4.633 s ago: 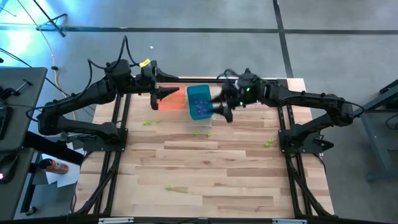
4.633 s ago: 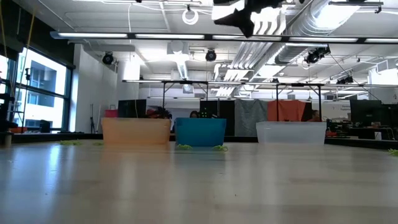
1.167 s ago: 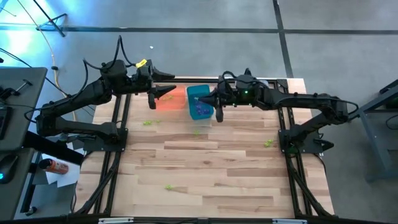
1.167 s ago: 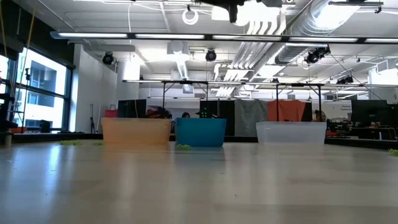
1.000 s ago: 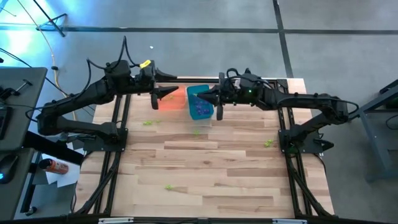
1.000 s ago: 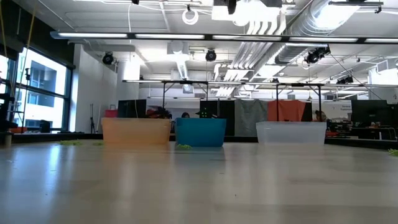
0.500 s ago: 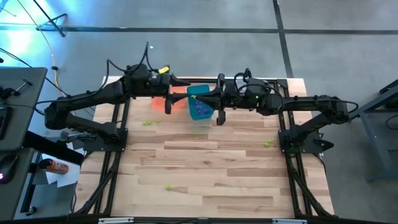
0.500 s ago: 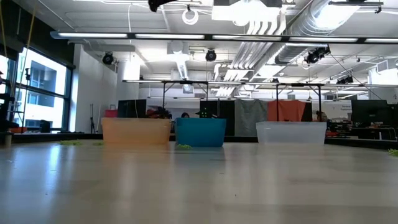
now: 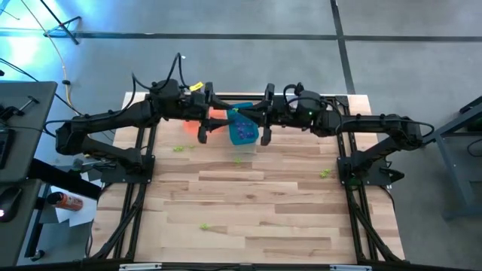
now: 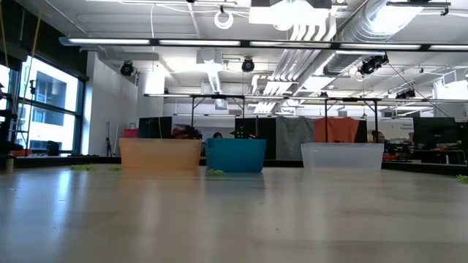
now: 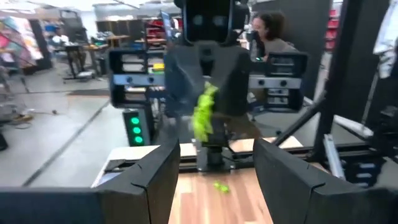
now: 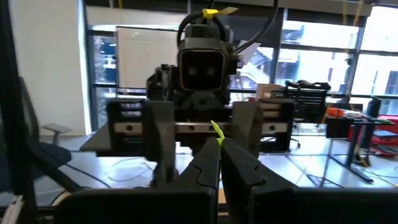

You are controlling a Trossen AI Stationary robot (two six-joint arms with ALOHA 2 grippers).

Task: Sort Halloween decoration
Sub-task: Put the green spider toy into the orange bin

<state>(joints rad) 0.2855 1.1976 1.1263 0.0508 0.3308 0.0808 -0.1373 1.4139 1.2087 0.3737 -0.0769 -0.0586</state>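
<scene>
The orange bin is on my left gripper's side, so I should pass the yellow-green trinket in my right gripper to my left gripper before the drop.
My right gripper is shut on a yellow-green trinket of the Halloween decoration, high above the teal bin. My left gripper faces it, open, its fingers to either side of the trinket and apart from it. In the high view the two grippers nearly meet tip to tip. Purple trinkets lie in the teal bin. Loose yellow-green trinkets lie on the table. My right gripper pinches the yellow-green trinket between its two fingertips. A thin end sticks out past the tips. The fingers lie about level and point toward the table's left. The trinket is lifted clear, above the teal bin.
The orange bin, the teal bin and the clear bin stand in a row along the table's far edge. A person sits in the room behind. The near half of the wooden table holds only a few trinkets.
My left gripper has gone toward the table's right edge, from above the orange bin to right in front of my right gripper, and stays open. My right gripper has stayed shut on the trinket and risen higher above the teal bin.
</scene>
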